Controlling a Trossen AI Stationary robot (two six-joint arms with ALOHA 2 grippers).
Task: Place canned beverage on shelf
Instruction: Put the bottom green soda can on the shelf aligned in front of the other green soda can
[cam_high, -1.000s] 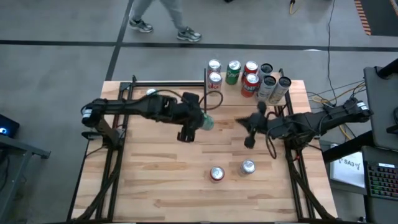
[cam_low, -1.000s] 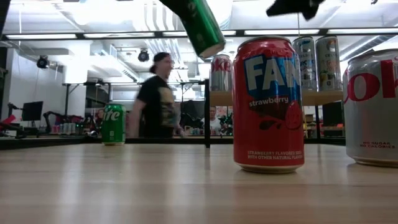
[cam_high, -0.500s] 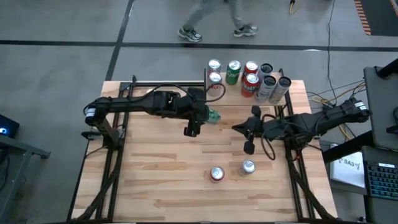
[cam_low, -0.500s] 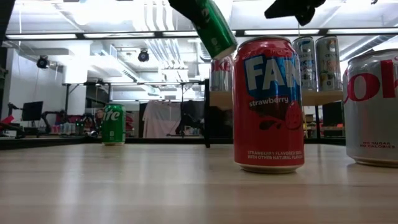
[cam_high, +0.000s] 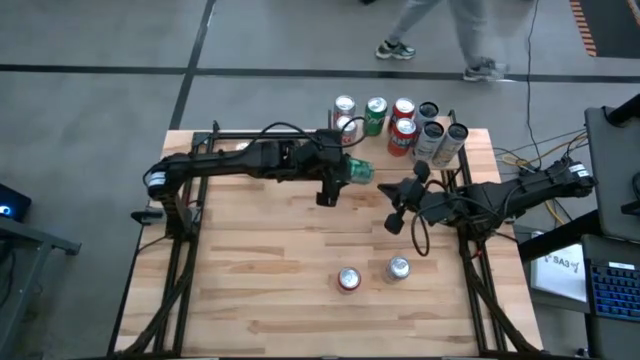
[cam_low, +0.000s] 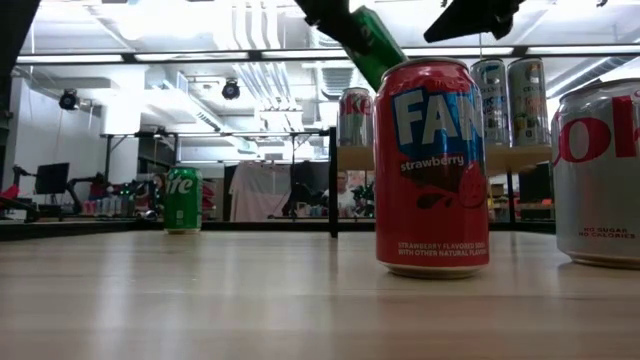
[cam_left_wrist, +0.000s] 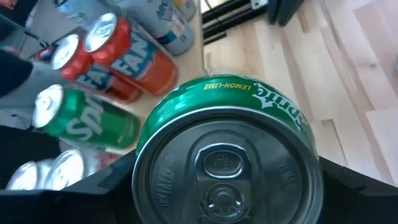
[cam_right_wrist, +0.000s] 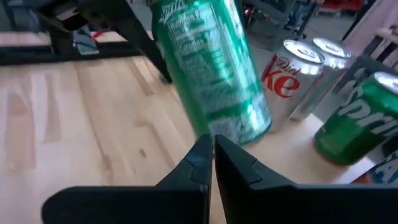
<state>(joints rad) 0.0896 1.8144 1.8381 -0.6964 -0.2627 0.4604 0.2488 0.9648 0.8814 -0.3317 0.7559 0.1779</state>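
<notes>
The robot's left gripper is holding the tilted Sprite can at its top end (cam_high: 353, 170), so the right gripper should grip its lower side (cam_high: 367, 172) and turn the can upright before it goes on the shelf.
A green Sprite can (cam_high: 360, 171) hangs tilted above the table's far middle, between the fingers of my left gripper (cam_high: 343, 178). In the low view the can (cam_low: 370, 42) slants down toward the shelf (cam_low: 520, 157), a light board with black posts that bears several cans at the far right. In the left wrist view the can's top (cam_left_wrist: 227, 165) faces the camera. My right gripper (cam_high: 394, 218) hovers shut, right of the can, touching nothing; it shows in its own wrist view (cam_right_wrist: 212, 151). My left gripper pinches the can's round side wall (cam_left_wrist: 144, 163) between its two fingers, at the top end, one finger on each side. The fingers come slanting down from the table's left and lie along the can. The can is lifted clear, tilted, bottom end lower and away from the gripper.
A red Fanta can (cam_high: 349, 279) and a silver Diet Coke can (cam_high: 398, 267) stand on the table near its front edge. Another Sprite can (cam_low: 182, 200) shows far off in the low view. A person (cam_high: 440, 30) walks on the floor beyond the table.
My left gripper has carried the green can toward the table's right and far edge, nearer the shelf, and has tipped it further over. The can stays clear of the table. The person has walked to the right.
</notes>
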